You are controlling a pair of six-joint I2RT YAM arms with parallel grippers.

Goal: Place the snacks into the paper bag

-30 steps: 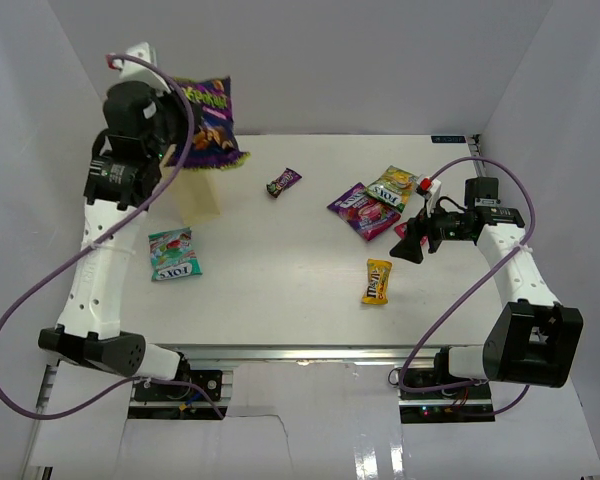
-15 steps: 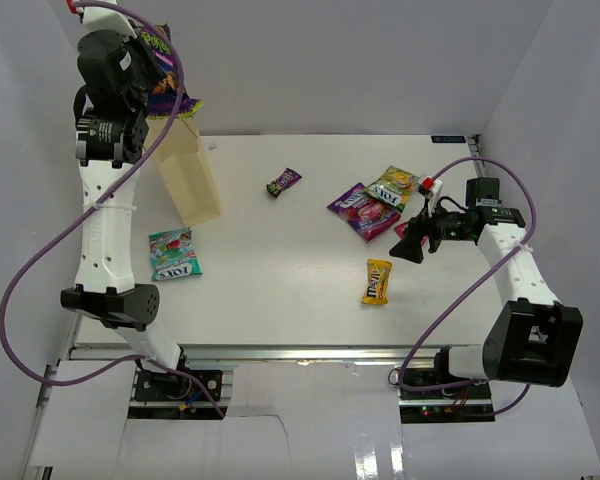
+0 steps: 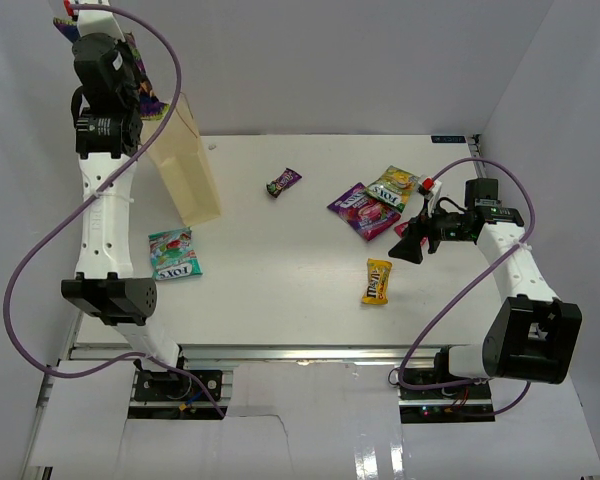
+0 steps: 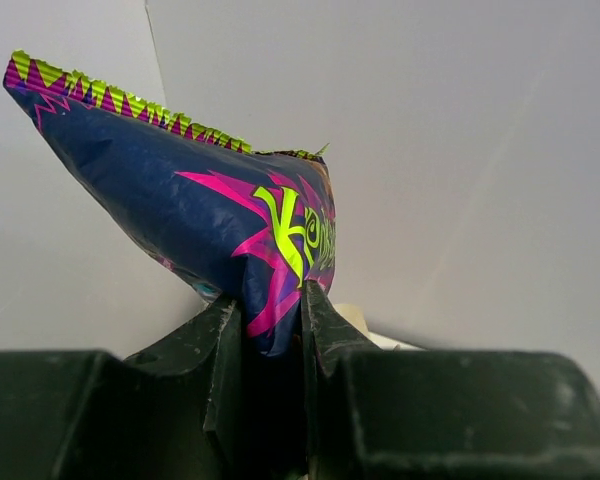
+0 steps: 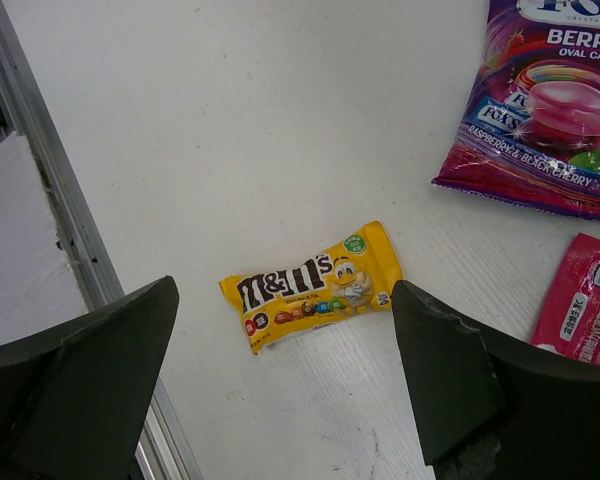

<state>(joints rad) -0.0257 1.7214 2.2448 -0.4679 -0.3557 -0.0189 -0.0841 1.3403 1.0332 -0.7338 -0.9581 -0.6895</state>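
Observation:
The large purple packet (image 3: pixel 150 102) is up above the paper bag's rim, so my left gripper continues to move toward the bag's opening (image 3: pixel 172 122) and lets go of the packet inside.
My left gripper (image 3: pixel 128 72) is raised high at the back left, shut on the large purple packet (image 3: pixel 143 82) with yellow lettering, up and left of the paper bag's top. In the left wrist view the packet (image 4: pixel 200 210) sticks up from between my fingers (image 4: pixel 272 320). The cream paper bag (image 3: pixel 187 165) stands at the back left. My right gripper (image 3: pixel 412 245) is open, hovering over the yellow packet (image 5: pixel 315 285), which also shows in the top view (image 3: pixel 378 281). On the table lie teal (image 3: pixel 173 253), dark purple (image 3: pixel 283 182), purple-pink (image 3: pixel 360 210), green-yellow (image 3: pixel 391 185) and red-pink (image 5: pixel 585 310) packets.
White walls close in the table at the back and on both sides. The table's metal front rail (image 5: pixel 50 210) runs in front of the right gripper. A purple cable (image 3: pixel 40 260) loops from the left arm.
My left arm has lifted the purple packet up and to the left, from in front of the bag to above and behind its top. The right arm has not moved.

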